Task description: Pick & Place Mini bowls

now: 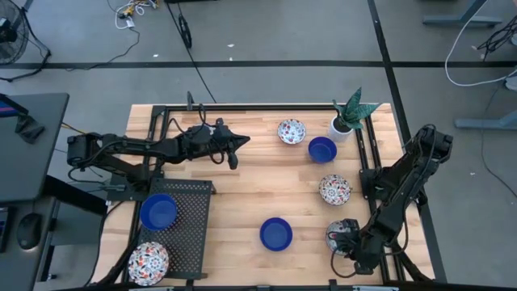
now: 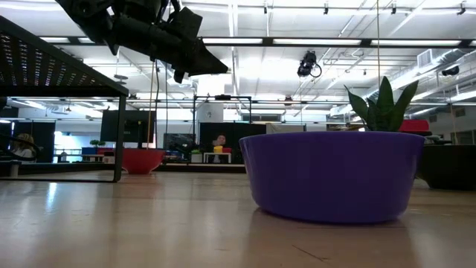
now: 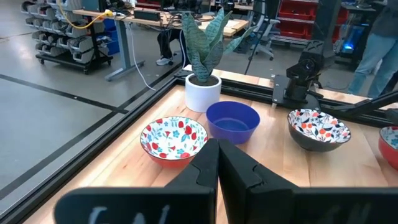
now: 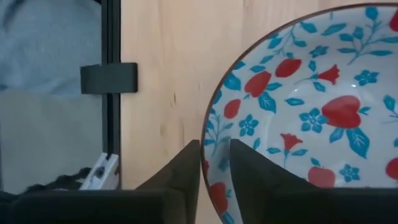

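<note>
The floral bowl at my right gripper (image 1: 333, 230) is across the table from the black mesh rack (image 1: 189, 220), so next my right gripper hands the bowl to my left gripper.
My right gripper (image 1: 346, 242) is at the table's near right, open around the rim of a floral mini bowl (image 1: 339, 234) that sits on the wood. My left gripper (image 1: 233, 152) hovers shut and holds nothing at the far left; ahead of it are a floral bowl (image 3: 173, 138), a blue bowl (image 3: 232, 121) and another floral bowl (image 3: 318, 127). A blue bowl (image 1: 275, 234) rests on its base at the near middle. Another blue bowl (image 1: 158, 211) sits on the black mesh rack (image 1: 187, 230), with a floral bowl (image 1: 148, 260) at the rack's near left corner. My right gripper (image 4: 214, 168) straddles the floral bowl's rim (image 4: 206, 152) on its near right side. One finger (image 4: 185, 171) is outside the wall and the other (image 4: 249, 174) is inside the bowl. The fingers come from above, slanting down. The bowl sits upright on the table.
A white plant pot (image 1: 342, 125) with a green plant stands at the far right corner, close to the far blue bowl (image 1: 322, 149). Black frame rails (image 4: 112, 74) run along the table's edges beside the right gripper. Bare wood lies between the rack and the middle blue bowl.
</note>
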